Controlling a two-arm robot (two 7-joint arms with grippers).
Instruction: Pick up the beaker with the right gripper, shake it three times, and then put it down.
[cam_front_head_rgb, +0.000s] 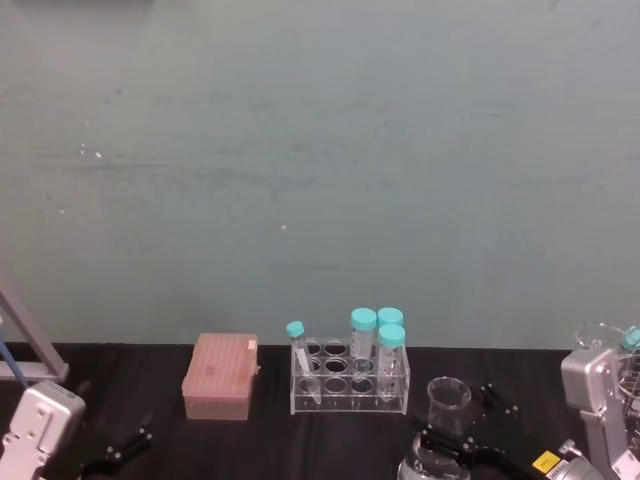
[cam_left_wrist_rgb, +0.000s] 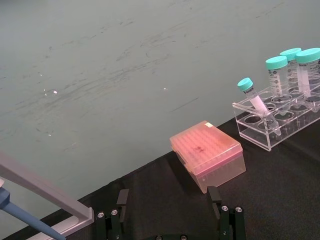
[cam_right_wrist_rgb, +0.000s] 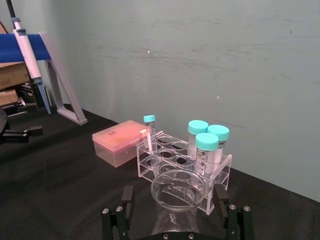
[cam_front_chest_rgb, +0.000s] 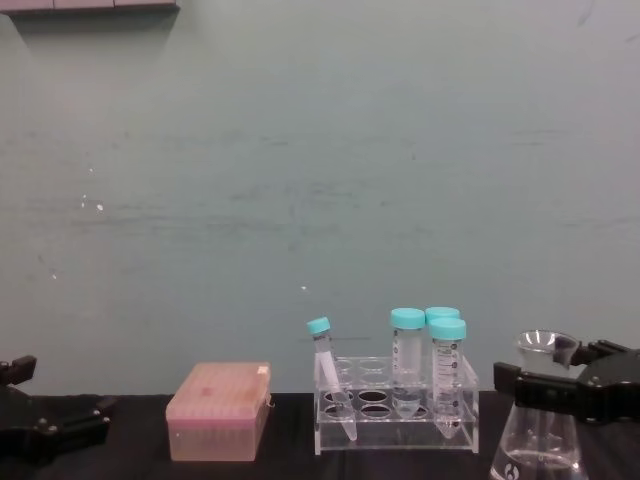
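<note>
I can see a liquid line (cam_front_chest_rgb: 540, 457) low in the beaker's wide base (cam_front_chest_rgb: 541, 425), far below the beaker's rim, so the liquid will stay inside when I shake the beaker.
The beaker (cam_front_head_rgb: 448, 396) is a clear glass conical flask standing on the black table at the front right, just right of the tube rack. My right gripper (cam_front_head_rgb: 455, 420) is open, with one black finger on each side of the flask's neck. In the right wrist view the flared rim of the beaker (cam_right_wrist_rgb: 178, 187) lies between the fingers, with a gap on both sides. The chest view shows the beaker (cam_front_chest_rgb: 540, 440) at the lower right with the right gripper (cam_front_chest_rgb: 545, 376) at neck height. My left gripper (cam_left_wrist_rgb: 168, 196) hangs open and empty low at the front left.
A clear rack (cam_front_head_rgb: 350, 392) holds several teal-capped tubes, one of them leaning. A pink tip box (cam_front_head_rgb: 220, 376) sits left of it. A pipette stand (cam_right_wrist_rgb: 60, 85) stands at the far left. More glassware (cam_front_head_rgb: 610, 340) is at the right edge. A teal wall rises behind the table.
</note>
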